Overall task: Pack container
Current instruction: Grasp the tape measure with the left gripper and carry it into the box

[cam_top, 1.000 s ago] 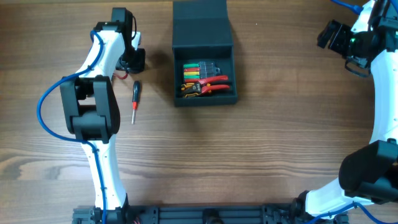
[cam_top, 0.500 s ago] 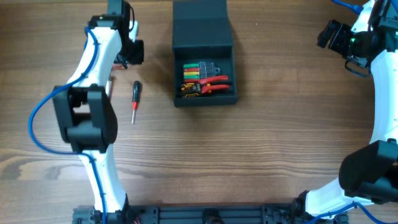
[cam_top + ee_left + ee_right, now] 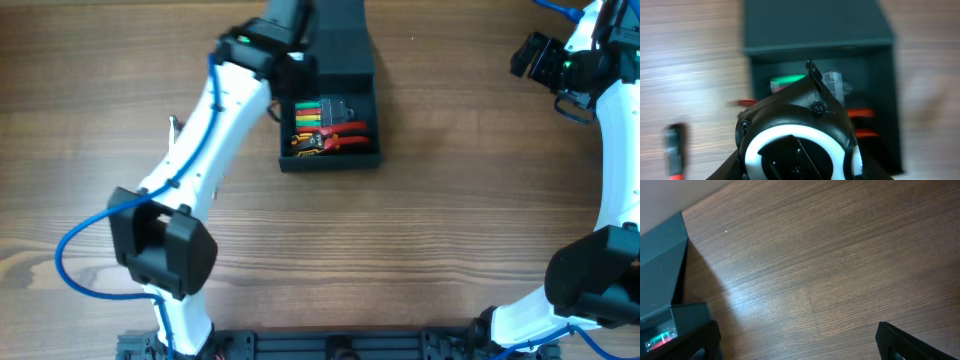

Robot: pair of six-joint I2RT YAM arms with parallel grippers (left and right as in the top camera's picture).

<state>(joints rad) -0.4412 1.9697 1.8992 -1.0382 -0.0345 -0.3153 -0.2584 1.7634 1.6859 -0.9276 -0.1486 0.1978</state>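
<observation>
My left gripper is moving the black and white part to the container's corner (image 3: 362, 106), which is free past the coloured bits. It should keep going until the part is there, then let go of it inside.
The container (image 3: 329, 105) is a dark teal-black box at the top centre of the table, with its flap lid (image 3: 322, 40) folded back. Inside lie red-handled pliers (image 3: 342, 134) and a row of coloured bits (image 3: 306, 112). My left gripper (image 3: 287, 28) hangs over the lid's left part; its fingers do not show. In the left wrist view the black and white tape measure it holds (image 3: 799, 145) blocks them; behind the tape measure are the box (image 3: 890, 100) and the pliers (image 3: 861, 114). My right gripper (image 3: 530, 57) is open and empty at the far right (image 3: 797, 342).
A black-and-red screwdriver (image 3: 674, 156) lies on the table left of the box; my left arm (image 3: 205, 140) covers it from above. A small thin object (image 3: 172, 125) lies left of that arm. The box's corner shows in the right wrist view (image 3: 662, 275).
My left arm has swung right, from beside the screwdriver to over the container's lid. The screwdriver stays on the table. The right arm has not moved.
</observation>
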